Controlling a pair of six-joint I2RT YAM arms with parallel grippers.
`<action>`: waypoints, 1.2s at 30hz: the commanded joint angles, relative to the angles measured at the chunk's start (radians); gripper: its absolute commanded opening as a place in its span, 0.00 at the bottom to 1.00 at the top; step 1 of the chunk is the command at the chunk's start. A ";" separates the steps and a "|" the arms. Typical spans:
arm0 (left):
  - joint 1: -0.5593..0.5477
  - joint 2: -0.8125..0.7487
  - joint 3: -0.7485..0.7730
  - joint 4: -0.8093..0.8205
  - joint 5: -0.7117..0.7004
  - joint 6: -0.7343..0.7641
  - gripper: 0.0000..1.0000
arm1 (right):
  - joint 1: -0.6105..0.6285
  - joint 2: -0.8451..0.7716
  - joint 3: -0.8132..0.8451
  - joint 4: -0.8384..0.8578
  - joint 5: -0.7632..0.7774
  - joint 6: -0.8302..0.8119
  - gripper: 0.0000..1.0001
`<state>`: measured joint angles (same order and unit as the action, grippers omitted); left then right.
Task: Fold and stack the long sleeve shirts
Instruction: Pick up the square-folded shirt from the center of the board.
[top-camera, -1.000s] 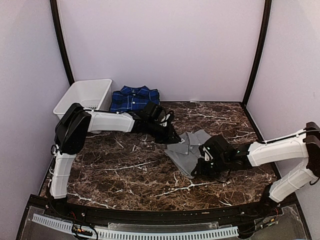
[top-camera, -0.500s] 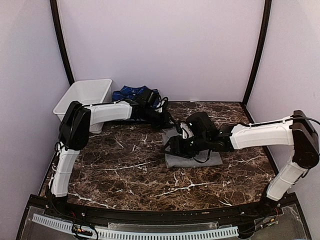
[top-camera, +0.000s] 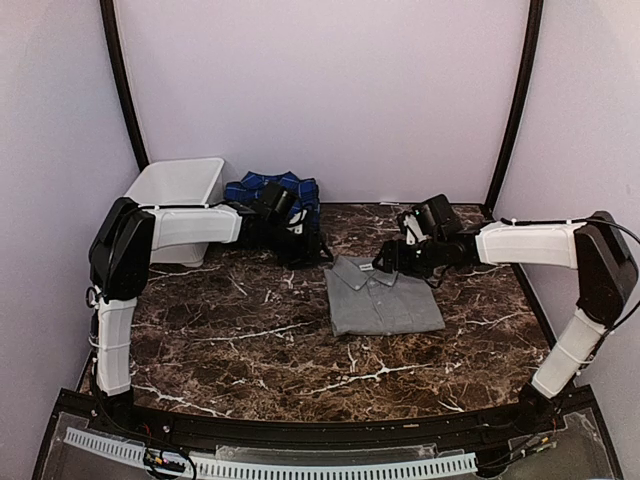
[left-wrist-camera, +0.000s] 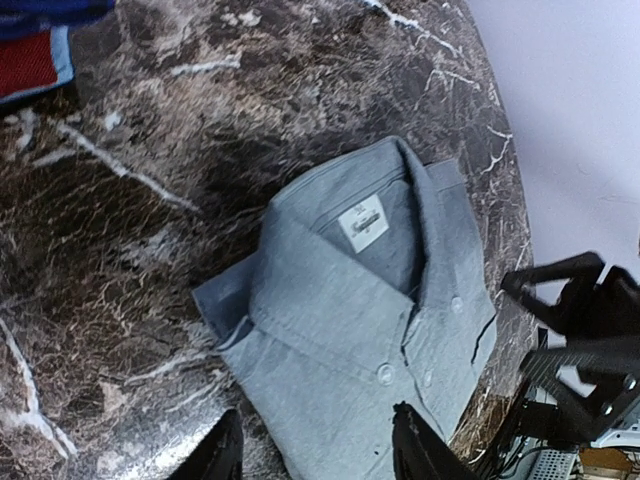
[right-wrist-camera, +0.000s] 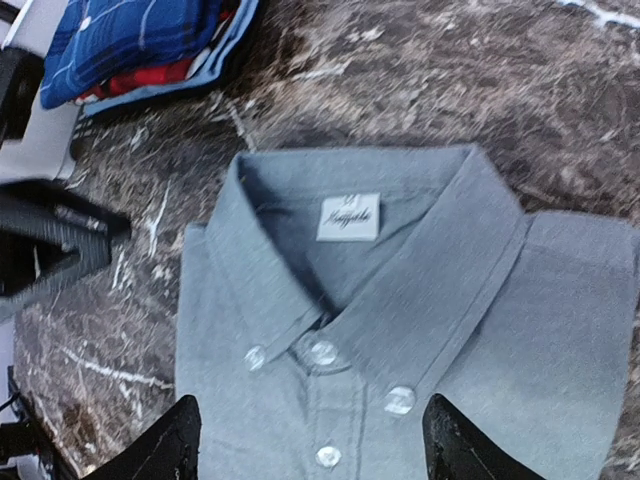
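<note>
The grey shirt's front (top-camera: 382, 304) stops short at a folded edge (top-camera: 389, 332). I expect the shirt's body to fall open to its full length when I lift the shirt's shoulders.
A light grey long sleeve shirt (top-camera: 383, 298) lies folded flat on the marble table, collar toward the back wall and buttons up (right-wrist-camera: 400, 330) (left-wrist-camera: 370, 320). A dark blue plaid shirt (top-camera: 270, 194) lies folded at the back, on top of another with red and white edges (right-wrist-camera: 140, 80). My left gripper (top-camera: 316, 254) hovers open just off the grey shirt's far left corner, its jaws (left-wrist-camera: 318, 455) empty. Above the collar, my right gripper (top-camera: 386, 262) also stands open and holds nothing (right-wrist-camera: 315, 450).
A white plastic basket (top-camera: 176, 190) stands at the back left beside the plaid stack. Dark frame posts rise at both back corners. The table's right edge runs close behind the right arm (top-camera: 530, 240).
The grey shirt went from a bunched heap to a flat folded rectangle. Both grippers opened, let it go and drew back toward the far side of the table.
</note>
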<state>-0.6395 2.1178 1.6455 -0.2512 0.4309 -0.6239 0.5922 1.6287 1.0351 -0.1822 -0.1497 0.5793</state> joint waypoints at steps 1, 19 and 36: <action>-0.005 -0.009 -0.023 0.017 -0.026 0.004 0.51 | -0.041 0.091 0.099 0.002 0.070 -0.141 0.75; -0.033 0.089 -0.038 0.068 0.016 -0.044 0.41 | -0.237 0.149 -0.030 0.124 -0.002 -0.152 0.70; -0.041 0.106 0.038 0.044 0.030 -0.042 0.02 | -0.239 0.203 -0.036 0.156 -0.006 -0.114 0.49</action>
<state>-0.6727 2.2292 1.6405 -0.1898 0.4564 -0.6842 0.3515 1.8259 1.0016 -0.0456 -0.1799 0.4507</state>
